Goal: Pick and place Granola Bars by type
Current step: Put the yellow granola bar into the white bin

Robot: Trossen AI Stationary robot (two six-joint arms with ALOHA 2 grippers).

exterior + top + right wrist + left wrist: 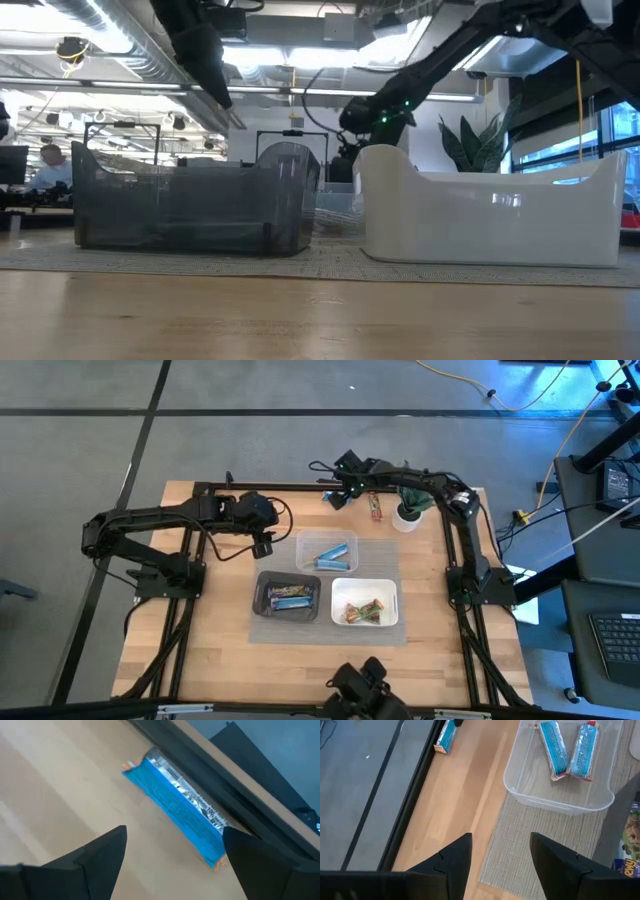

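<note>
My right gripper should go on lowering, as the near end of the blue granola bar (211, 851) points into its open fingers, before they close across that end (209, 846).
A bright blue granola bar (175, 805) lies flat on the wood beside the black frame rail at the table's far edge (329, 498). My right gripper (175, 829) is open above it, one finger on either side and not touching. My left gripper (500, 837) is open over the mat's edge, left of the clear tray (300, 538), which holds two blue bars (570, 750). The black tray (262, 582) holds silvery-blue bars (290, 597). Green, brown and orange bars (363, 611) lie in the white tray (392, 588). Another bar (375, 508) lies loose on the table near the plant.
A small potted plant (408, 510) stands at the far right, close to my right arm. The three trays sit on a grey woven mat (385, 555) at the table's middle. A black frame rail (210, 765) runs along the far edge beside the blue bar.
</note>
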